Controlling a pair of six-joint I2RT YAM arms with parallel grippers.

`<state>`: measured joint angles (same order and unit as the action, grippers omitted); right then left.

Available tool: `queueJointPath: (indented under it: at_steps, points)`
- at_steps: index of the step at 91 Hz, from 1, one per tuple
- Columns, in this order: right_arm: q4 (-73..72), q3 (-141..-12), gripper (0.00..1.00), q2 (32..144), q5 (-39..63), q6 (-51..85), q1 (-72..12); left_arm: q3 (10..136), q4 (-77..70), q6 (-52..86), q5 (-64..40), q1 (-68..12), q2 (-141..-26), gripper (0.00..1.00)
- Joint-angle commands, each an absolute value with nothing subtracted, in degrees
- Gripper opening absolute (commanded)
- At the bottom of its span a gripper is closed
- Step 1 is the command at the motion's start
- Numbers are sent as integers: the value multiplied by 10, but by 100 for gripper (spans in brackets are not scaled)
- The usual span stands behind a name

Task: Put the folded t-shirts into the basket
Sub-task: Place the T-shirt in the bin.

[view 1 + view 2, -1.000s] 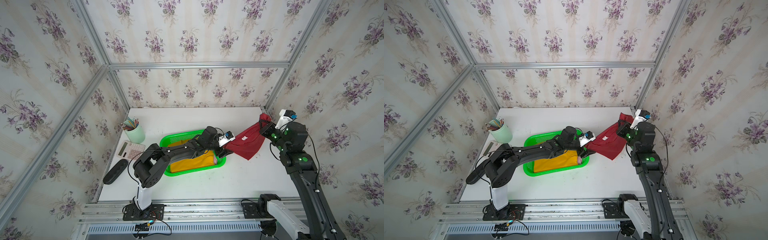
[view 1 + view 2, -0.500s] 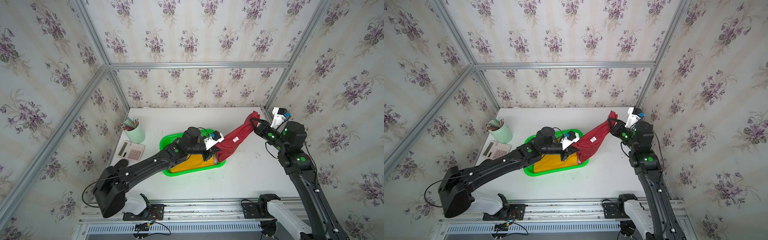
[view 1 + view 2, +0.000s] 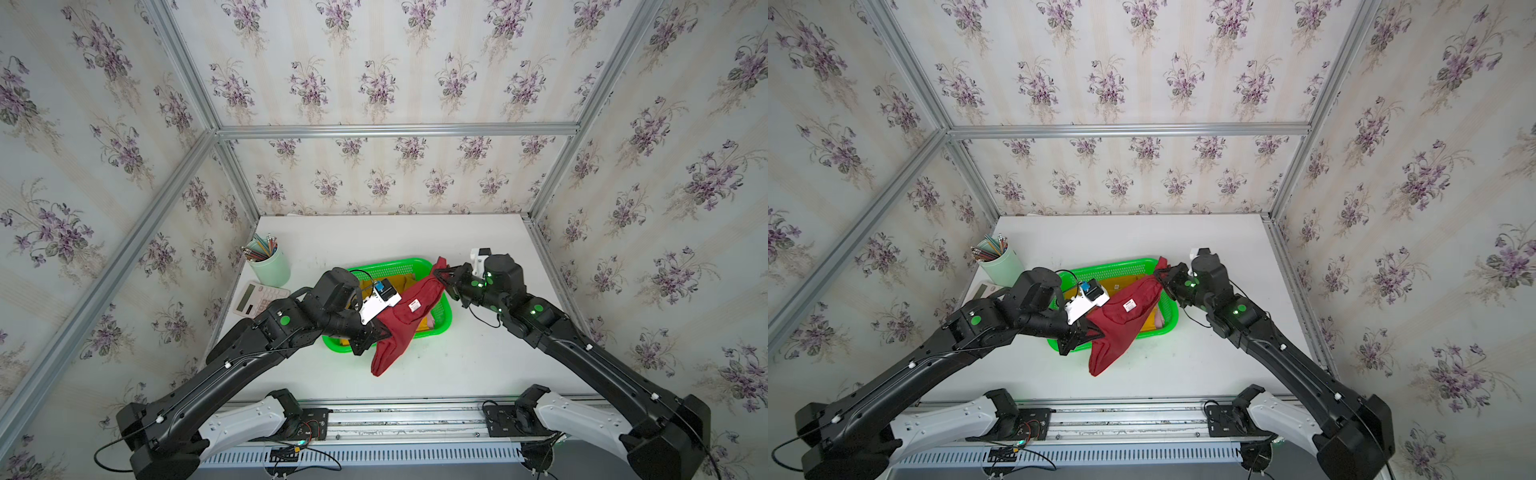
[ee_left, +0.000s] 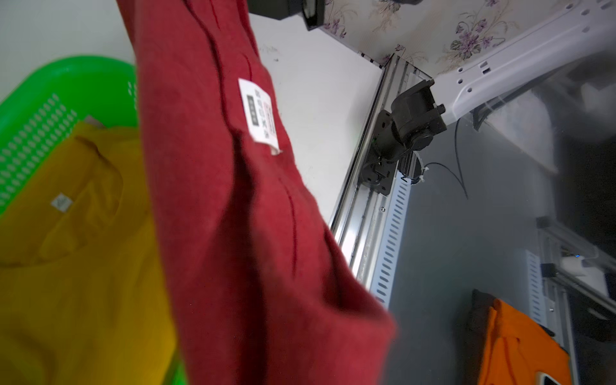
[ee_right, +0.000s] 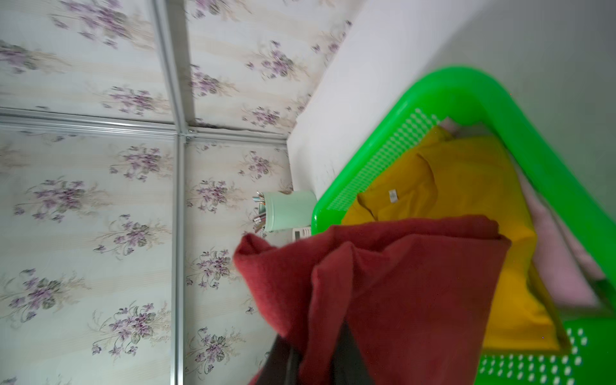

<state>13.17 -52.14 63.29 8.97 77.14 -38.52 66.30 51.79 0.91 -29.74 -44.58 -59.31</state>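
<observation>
The dark red t-shirt lies at a slant over the basket's front rim, so next my left gripper swings the t-shirt's end back toward the basket's pencil cup side (image 3: 1067, 280) before it lowers the t-shirt.
The dark red t-shirt (image 3: 405, 320) hangs stretched between my two grippers, above the right end of the green basket (image 3: 444, 322). My left gripper (image 3: 383, 333) is shut on its near edge and my right gripper (image 3: 441, 275) is shut on its far corner. The shirt's loose lower end droops over the basket's front rim toward the table. In the basket lie the mustard yellow t-shirt (image 5: 466, 200) and, under it, the pink t-shirt (image 5: 560, 260). In the left wrist view red cloth (image 4: 250, 216) hides the jaws.
A pale green pencil cup (image 3: 270, 266) and a calculator (image 3: 257, 297) stand left of the basket, near the left wall. Bare white table (image 3: 478, 365) lies in front of the basket and to its right. An orange cloth (image 4: 520, 346) sits off the table.
The left gripper has shut on the red shirt's edge. Both arms have carried the shirt leftward from beside the basket to over it, and the left arm has pulled toward the front.
</observation>
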Motion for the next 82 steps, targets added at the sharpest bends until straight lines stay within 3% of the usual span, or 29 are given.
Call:
queueJointPath:
  at_steps: [1,10,25,48,82]
  points:
    - [279,-560,0,681,12,887,-438,658,611,87,-391,-378,-595,0]
    - [344,-617,0,729,-27,901,-468,637,600,96,-460,-307,-602,0]
    - [416,-669,0,745,-93,935,-487,653,623,60,-467,-251,-642,0]
    - [465,-719,0,719,-156,950,-505,706,652,-15,-518,-249,-683,0]
    - [539,-764,0,719,-189,1005,-573,637,580,-6,-568,-258,-664,0]
